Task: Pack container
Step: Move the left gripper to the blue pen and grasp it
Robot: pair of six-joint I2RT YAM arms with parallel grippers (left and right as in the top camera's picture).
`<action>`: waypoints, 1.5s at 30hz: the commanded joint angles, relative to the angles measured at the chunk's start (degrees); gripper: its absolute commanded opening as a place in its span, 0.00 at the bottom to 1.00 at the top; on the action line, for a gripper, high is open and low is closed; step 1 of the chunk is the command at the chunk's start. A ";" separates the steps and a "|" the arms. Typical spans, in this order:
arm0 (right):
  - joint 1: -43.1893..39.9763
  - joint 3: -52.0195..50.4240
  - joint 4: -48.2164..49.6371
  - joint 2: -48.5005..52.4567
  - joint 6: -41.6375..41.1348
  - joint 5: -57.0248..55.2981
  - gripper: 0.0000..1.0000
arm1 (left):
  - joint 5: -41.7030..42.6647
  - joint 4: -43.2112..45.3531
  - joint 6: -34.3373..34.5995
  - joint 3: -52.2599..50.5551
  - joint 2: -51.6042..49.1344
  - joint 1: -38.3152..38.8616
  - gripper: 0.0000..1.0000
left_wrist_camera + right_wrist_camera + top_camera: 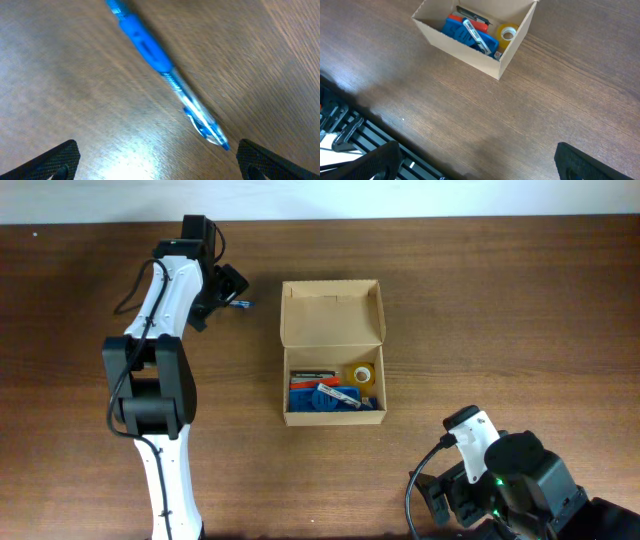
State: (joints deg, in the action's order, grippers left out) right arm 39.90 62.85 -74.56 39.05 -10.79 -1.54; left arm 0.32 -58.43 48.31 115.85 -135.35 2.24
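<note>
The blue pen lies at a slant with its clip end (207,131) next to one finger, so the robot's left gripper should move over and straddle the pen's clear body (181,91) before it closes.
The tan cardboard container (333,416) stands open mid-table with its flap lid up at the back; it also shows in the right wrist view (470,50). Inside lie blue items (325,398), a roll of yellow tape (362,374) and a pen. A blue pen (165,75) lies on the table at the far left (240,304). My left gripper (157,162) is open right over it, the pen's clip end near one finger. My right gripper (477,162) is open and empty over the table's front edge, at the near right.
The wooden table (480,300) fills the view. The left arm (160,330) stretches along the left side. A black slatted frame (350,130) shows beyond the table's front edge in the right wrist view.
</note>
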 commanded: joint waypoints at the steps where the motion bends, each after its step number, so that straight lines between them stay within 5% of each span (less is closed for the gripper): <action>1: 0.11 0.48 0.17 -0.44 -0.63 -0.66 0.99 | -1.53 -0.94 9.40 1.75 -0.28 0.22 1.00; 15: 0.11 0.48 0.17 -0.44 -0.66 -0.66 0.99 | 0.57 -5.44 17.92 5.29 -1.25 -1.57 0.95; 22: 0.11 0.48 0.20 -0.44 -0.66 -0.66 0.99 | 2.45 -16.61 17.88 23.74 -13.25 -1.66 0.95; 32: 0.11 0.48 0.20 -0.44 -0.63 -0.66 0.99 | 2.43 -20.72 17.59 23.80 -16.48 -1.68 0.81; 40: 0.11 0.48 0.20 -0.44 -0.66 -0.66 0.99 | 3.13 -20.44 17.42 24.37 -16.46 -1.79 0.81; 45: 0.11 0.48 0.17 -0.44 -0.66 -0.66 0.99 | 2.01 -21.31 16.76 33.70 -16.46 -1.75 0.81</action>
State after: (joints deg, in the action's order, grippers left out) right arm 39.90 62.85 -74.56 39.05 -10.76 -1.54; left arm 3.01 -80.53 65.63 145.47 -151.48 0.71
